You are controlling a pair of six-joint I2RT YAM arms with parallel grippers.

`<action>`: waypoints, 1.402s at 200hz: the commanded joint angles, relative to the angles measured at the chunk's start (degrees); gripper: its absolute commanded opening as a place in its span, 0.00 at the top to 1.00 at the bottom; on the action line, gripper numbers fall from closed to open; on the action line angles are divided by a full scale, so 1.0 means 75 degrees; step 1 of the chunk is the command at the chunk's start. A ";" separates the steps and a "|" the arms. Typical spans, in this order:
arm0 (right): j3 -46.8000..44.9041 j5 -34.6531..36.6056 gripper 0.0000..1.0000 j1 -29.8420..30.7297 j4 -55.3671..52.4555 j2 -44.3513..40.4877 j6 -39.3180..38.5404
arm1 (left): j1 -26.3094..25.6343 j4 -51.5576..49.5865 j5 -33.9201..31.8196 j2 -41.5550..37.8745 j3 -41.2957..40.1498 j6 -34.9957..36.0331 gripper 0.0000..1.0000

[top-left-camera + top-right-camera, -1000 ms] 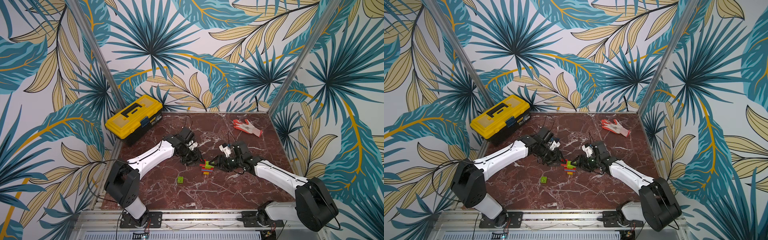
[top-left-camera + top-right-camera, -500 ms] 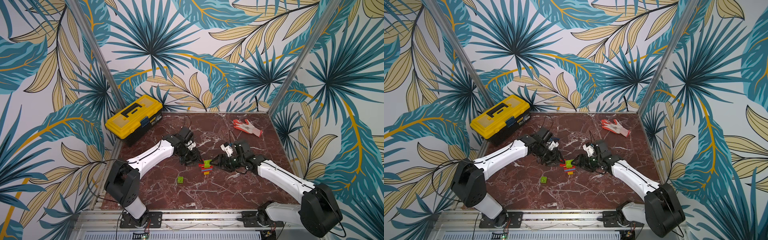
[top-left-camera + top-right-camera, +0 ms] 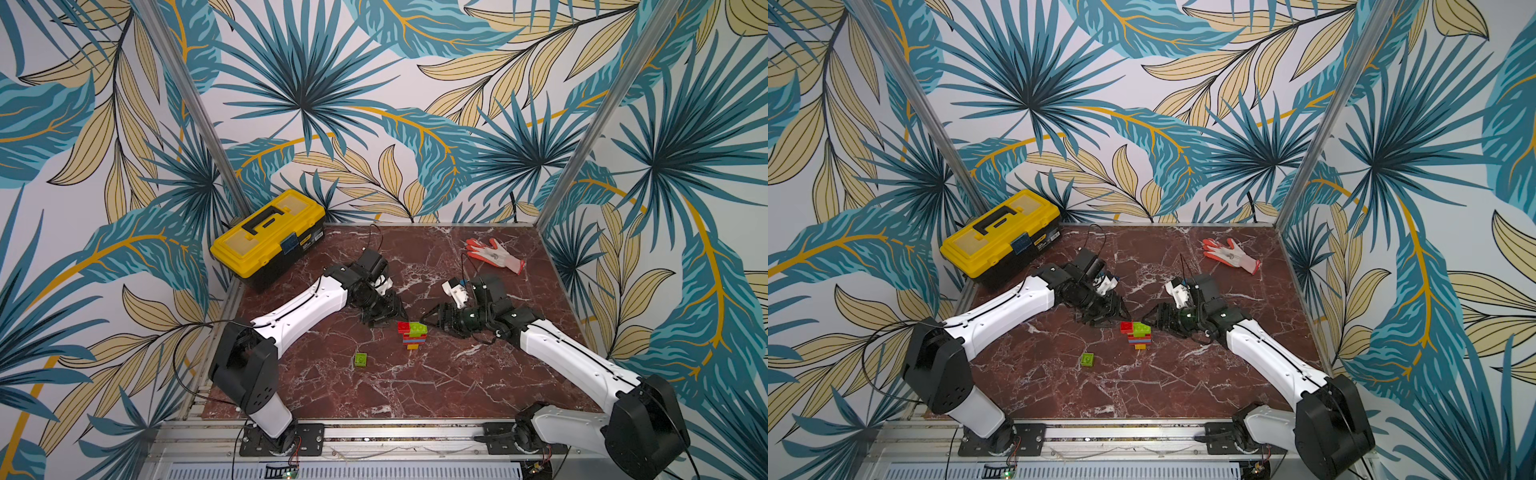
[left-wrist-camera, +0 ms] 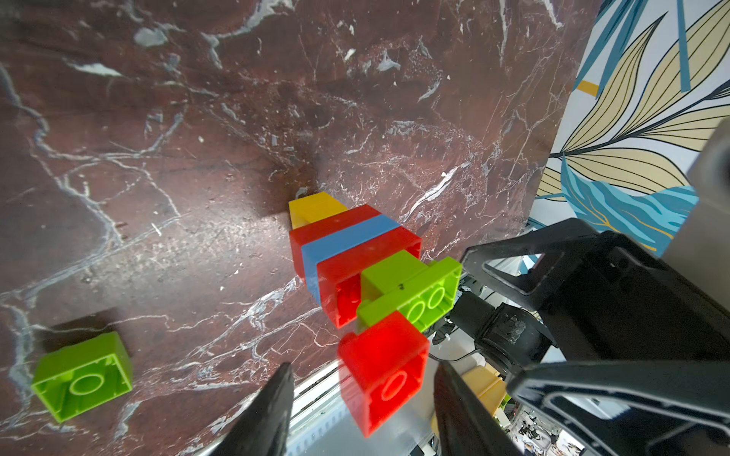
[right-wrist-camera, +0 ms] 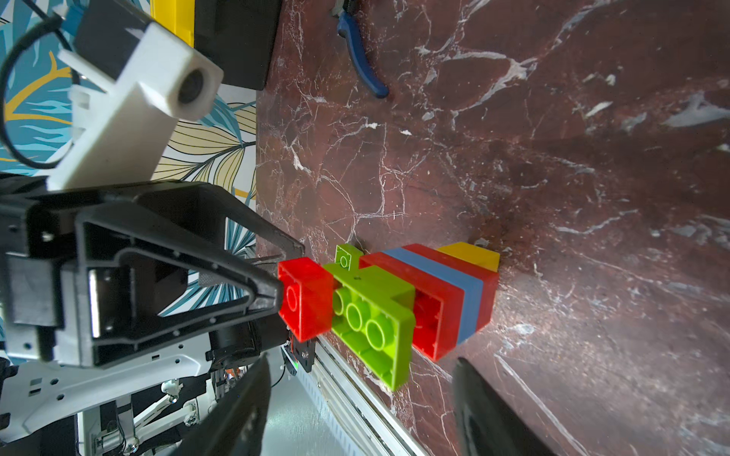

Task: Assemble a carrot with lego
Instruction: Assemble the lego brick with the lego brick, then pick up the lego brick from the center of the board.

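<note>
My right gripper has the lime-green brick's loose end (image 3: 422, 328) facing it, so next my left gripper moves back while my right gripper reaches across for the loose lime-green brick (image 3: 360, 360).
The carrot (image 3: 412, 334) stands on its yellow tip on the marble table (image 3: 415, 386): red, blue and red bands, then a lime-green brick and a small red brick (image 4: 385, 367) on top. My left gripper (image 4: 361, 369) is open, and that red brick shows between its fingers with a gap on each side. From the other side my right gripper (image 5: 360, 361) is open by the lime-green brick (image 5: 371, 319), not touching it. In both top views the left gripper (image 3: 392, 316) and right gripper (image 3: 428, 323) face each other across the carrot's top. A loose lime-green lego brick (image 3: 360, 359) lies on the table nearer the front.
A yellow toolbox (image 3: 270, 232) sits at the back left corner. A red and white glove (image 3: 494, 254) lies at the back right. Blue-handled pliers (image 5: 361, 51) lie near the toolbox. Patterned walls close in three sides of the table.
Both grippers have opened wider beside the carrot's top bricks. The carrot and the loose green brick have stayed where they were.
</note>
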 commanded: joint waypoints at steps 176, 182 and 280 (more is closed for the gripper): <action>0.6213 0.6289 0.05 0.5606 -0.5128 0.3854 0.0801 | 0.3436 -0.0482 -0.3825 -0.3946 -0.3622 0.0783 0.00; 0.6293 0.6277 0.08 0.5606 -0.5002 0.4066 0.1008 | 0.3473 -0.0475 -0.4109 -0.4014 -0.3749 0.0567 0.01; 0.7778 0.5449 0.38 0.5456 -0.4911 0.6748 0.2509 | 0.3611 -0.0422 -0.5775 -0.3607 -0.4402 -0.0762 0.01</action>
